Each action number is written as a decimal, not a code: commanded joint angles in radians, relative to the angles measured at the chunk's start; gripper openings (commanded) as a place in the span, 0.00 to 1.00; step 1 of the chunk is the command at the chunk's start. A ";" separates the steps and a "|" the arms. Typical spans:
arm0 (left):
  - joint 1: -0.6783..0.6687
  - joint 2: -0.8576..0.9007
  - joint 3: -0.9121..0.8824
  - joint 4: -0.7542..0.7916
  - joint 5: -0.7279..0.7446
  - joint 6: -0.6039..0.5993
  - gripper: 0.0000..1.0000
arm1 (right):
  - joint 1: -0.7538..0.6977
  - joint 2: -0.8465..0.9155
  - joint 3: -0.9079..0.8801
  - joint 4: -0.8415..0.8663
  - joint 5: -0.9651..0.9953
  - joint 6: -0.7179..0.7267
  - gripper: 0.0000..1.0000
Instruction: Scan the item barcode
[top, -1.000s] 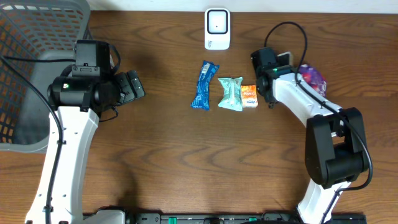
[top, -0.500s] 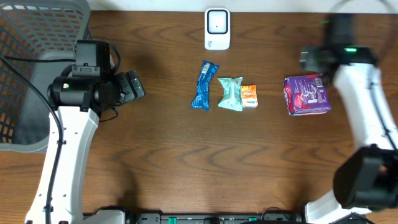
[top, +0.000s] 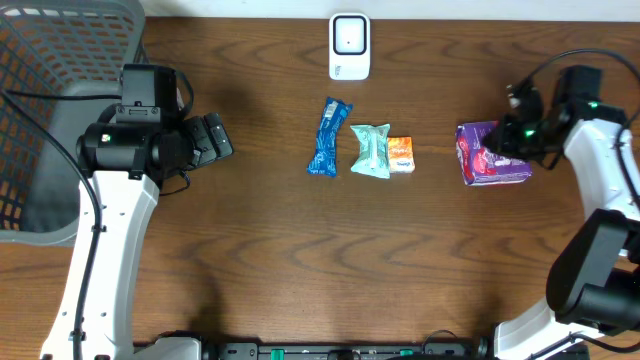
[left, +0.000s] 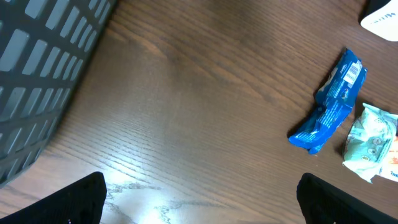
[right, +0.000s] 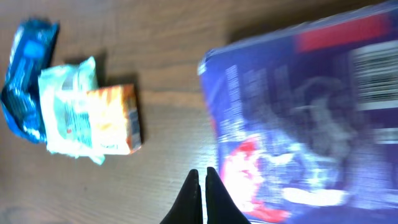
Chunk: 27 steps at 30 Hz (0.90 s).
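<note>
My right gripper should push the purple package aside and then draw the orange box clear (top: 401, 155), because the orange box lies tight (top: 388, 154) against the green packet.
A purple package (top: 492, 153) lies flat on the right of the table. In the right wrist view the purple package (right: 298, 118) is blurred, with a barcode (right: 375, 65) near its top right. My right gripper (top: 500, 140) hovers over it, and in the wrist view my right gripper (right: 202, 180) is shut on nothing, its tips by the package's left edge. A white scanner (top: 349, 46) stands at the back centre. My left gripper (top: 218, 140) is open and empty over bare wood, as the wrist view of my left gripper (left: 202, 205) also shows.
A blue wrapper (top: 329, 137), a green packet (top: 371, 151) and an orange box (top: 400, 154) lie in a row mid-table. They also show in the right wrist view: blue wrapper (right: 28, 78), green packet (right: 65, 109), orange box (right: 112, 118). A grey basket (top: 60, 110) fills the far left.
My right arm pulled back from the orange box, swung out to the right, and now hangs over the purple package with its jaws closed. The left arm has not moved.
</note>
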 joint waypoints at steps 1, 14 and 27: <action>0.002 0.004 0.005 -0.002 -0.012 -0.005 0.98 | 0.042 0.006 -0.042 -0.001 0.103 0.085 0.01; 0.002 0.004 0.005 -0.002 -0.012 -0.005 0.98 | 0.081 0.007 -0.245 0.108 0.325 0.234 0.01; 0.002 0.004 0.005 -0.002 -0.012 -0.005 0.98 | 0.081 0.007 -0.277 0.420 0.404 0.234 0.02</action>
